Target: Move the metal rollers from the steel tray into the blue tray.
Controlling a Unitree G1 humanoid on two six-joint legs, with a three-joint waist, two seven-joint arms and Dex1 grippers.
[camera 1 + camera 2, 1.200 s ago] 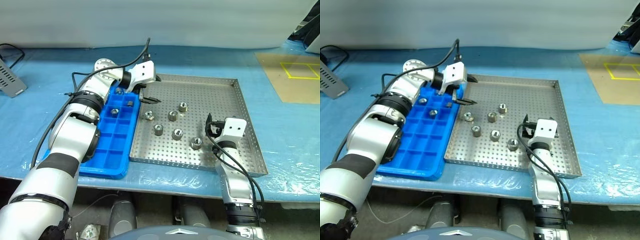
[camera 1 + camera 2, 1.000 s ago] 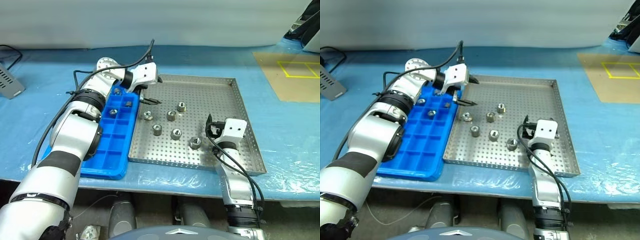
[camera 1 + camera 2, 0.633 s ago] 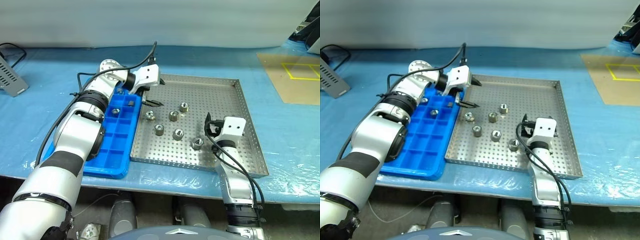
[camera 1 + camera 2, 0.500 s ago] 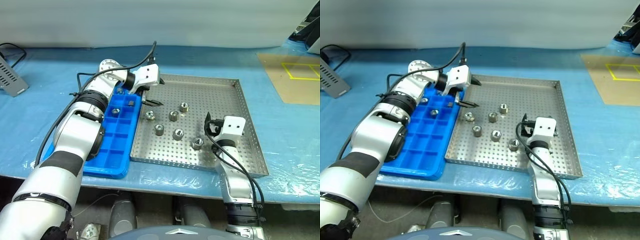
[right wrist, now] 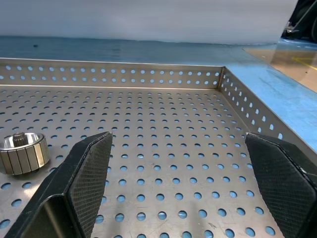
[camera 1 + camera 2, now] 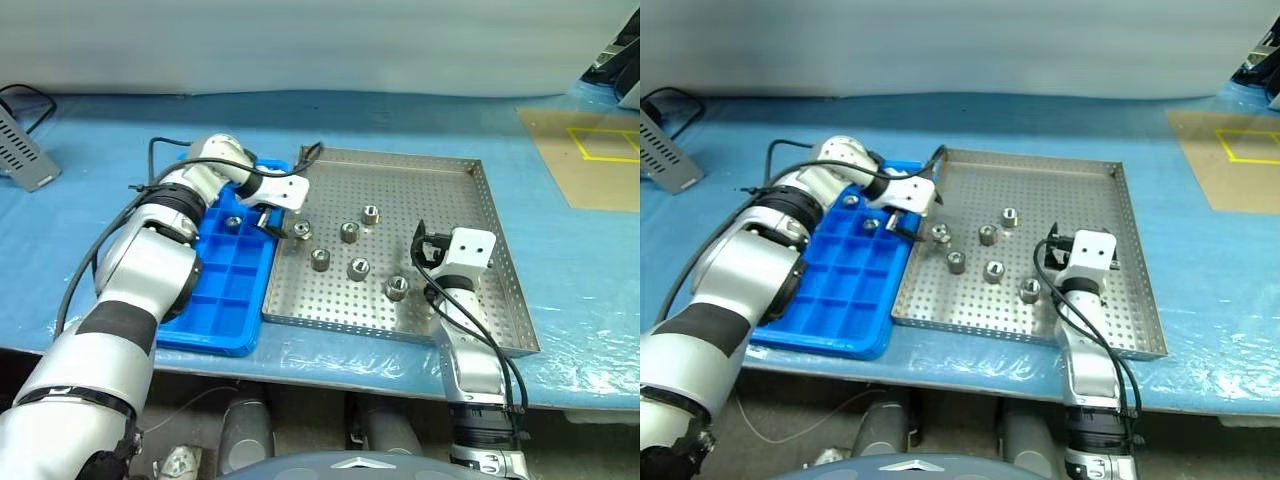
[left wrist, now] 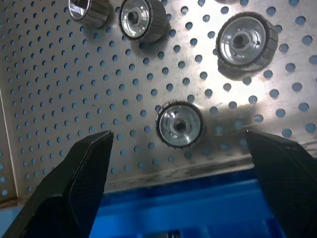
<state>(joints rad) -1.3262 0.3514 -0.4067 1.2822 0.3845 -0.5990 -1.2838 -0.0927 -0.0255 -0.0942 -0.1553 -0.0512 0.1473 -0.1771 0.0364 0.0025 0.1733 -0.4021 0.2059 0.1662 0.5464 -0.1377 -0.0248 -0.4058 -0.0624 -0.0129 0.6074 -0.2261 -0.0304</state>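
My left gripper should keep going down until its open fingers reach around the roller's sides, as the roller nearest the blue tray stands clear, midway between them.
The steel tray lies in the middle of the blue-covered table, with several metal rollers loose on its perforated floor. Beside it, on the left, lies the blue tray; four rollers sit in its far compartments. My left gripper points steeply down, open, over the roller nearest the blue tray, which shows between its fingers without touching them. My right gripper hovers level and open over the steel tray's right side, a roller to its left.
A grey device with a cable sits at the far left of the table. A tan board with a yellow square lies at the far right. The table's front edge runs just below both trays.
My left gripper has come down from above the trays' shared rim and tipped downward over the leftmost roller. The right arm has kept still.
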